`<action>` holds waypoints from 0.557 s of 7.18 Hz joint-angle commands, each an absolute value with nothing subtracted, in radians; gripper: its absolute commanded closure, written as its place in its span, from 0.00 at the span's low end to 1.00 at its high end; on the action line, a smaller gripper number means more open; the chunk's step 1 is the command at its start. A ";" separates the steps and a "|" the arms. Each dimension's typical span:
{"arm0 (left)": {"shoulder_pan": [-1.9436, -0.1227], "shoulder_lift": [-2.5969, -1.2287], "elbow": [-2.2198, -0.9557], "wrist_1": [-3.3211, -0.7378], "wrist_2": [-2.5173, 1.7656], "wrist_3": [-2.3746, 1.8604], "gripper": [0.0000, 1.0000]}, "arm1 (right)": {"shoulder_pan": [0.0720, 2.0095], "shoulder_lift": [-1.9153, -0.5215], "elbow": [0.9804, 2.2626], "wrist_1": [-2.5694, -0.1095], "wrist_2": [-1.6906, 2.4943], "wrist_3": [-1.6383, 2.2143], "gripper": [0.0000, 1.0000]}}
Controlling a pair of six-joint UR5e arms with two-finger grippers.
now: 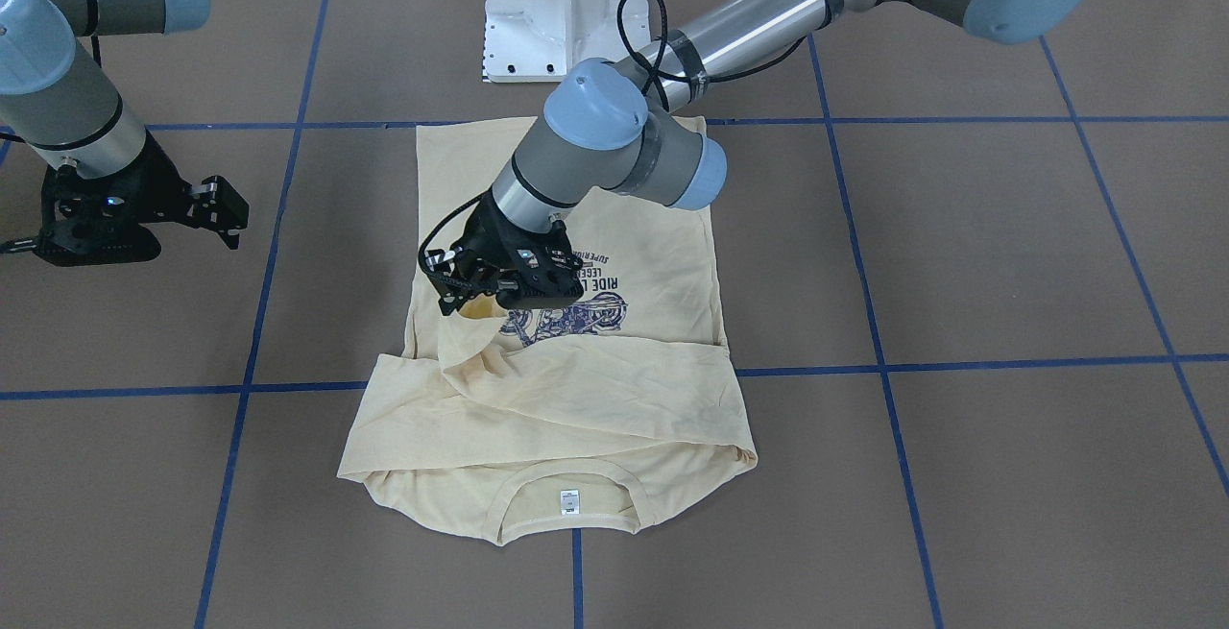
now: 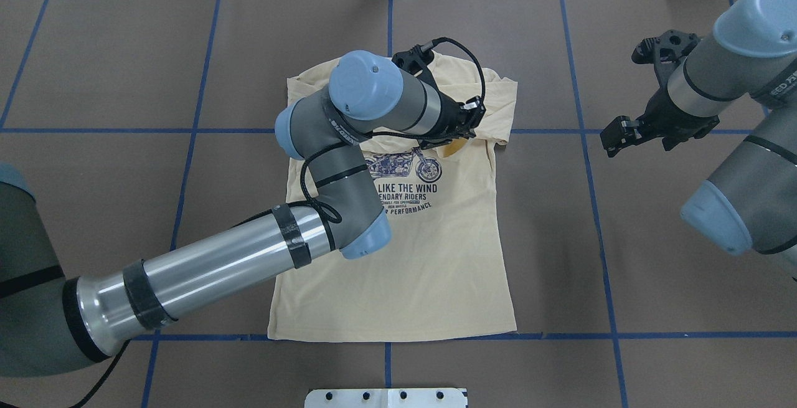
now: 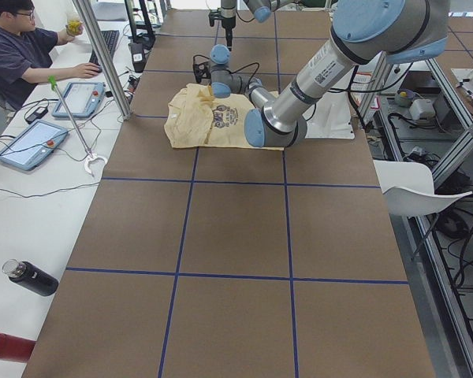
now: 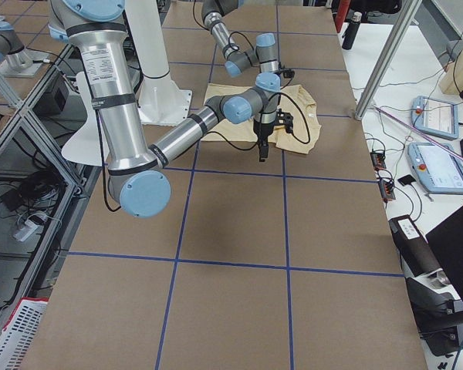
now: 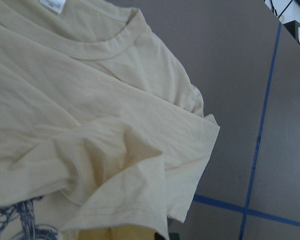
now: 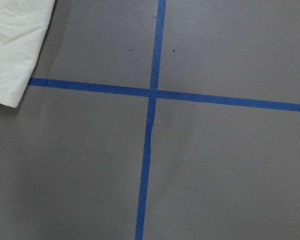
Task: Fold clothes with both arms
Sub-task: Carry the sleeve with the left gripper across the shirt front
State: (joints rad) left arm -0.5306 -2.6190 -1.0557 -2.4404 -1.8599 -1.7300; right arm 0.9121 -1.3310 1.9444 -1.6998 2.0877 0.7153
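Note:
Next, I bring the raised cuff back toward the collar (image 1: 569,472) with my left gripper and lay it down, since the sleeve bunches (image 1: 480,360) below it, pulled toward the hem.
The pale cream-yellow T-shirt (image 1: 624,399) lies flat on the brown table, print side up, collar and white neck tag (image 1: 568,501) at the side far from the robot. My left arm reaches across it, and the left gripper (image 1: 470,302) is shut on a sleeve cuff, held slightly above the navy motorcycle print (image 2: 405,165). From overhead, the left gripper (image 2: 457,137) is near the shirt's (image 2: 436,271) far right shoulder. The left wrist view shows the raised sleeve (image 5: 120,200) over the chest. My right gripper (image 1: 235,226) hangs open and empty off the shirt's side, also seen overhead as the right gripper (image 2: 610,140).
The white pedestal base (image 1: 557,14) stands at the robot's edge of the table. Blue tape lines (image 2: 598,208) cross the brown surface. In the exterior left view a person (image 3: 16,55) sits at a side desk with tablets (image 3: 31,142), a metal post (image 3: 102,55) and a bottle (image 3: 31,277).

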 commanded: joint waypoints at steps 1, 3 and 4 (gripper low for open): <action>-0.456 -2.641 -1.054 -2.448 -1.810 -1.733 1.00 | 0.911 -1.330 1.941 -1.700 2.088 0.718 0.00; -0.443 -2.645 -1.054 -2.448 -1.802 -1.736 1.00 | 0.911 -1.328 1.940 -1.700 2.088 0.722 0.00; -0.446 -2.637 -1.052 -2.448 -1.801 -1.735 1.00 | 0.911 -1.328 1.940 -1.700 2.088 0.723 0.00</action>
State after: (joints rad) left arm -0.4478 -2.6417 -1.0534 -2.4480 -1.8042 -1.7356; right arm 0.9113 -1.3290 1.9406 -1.6996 2.0877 0.7215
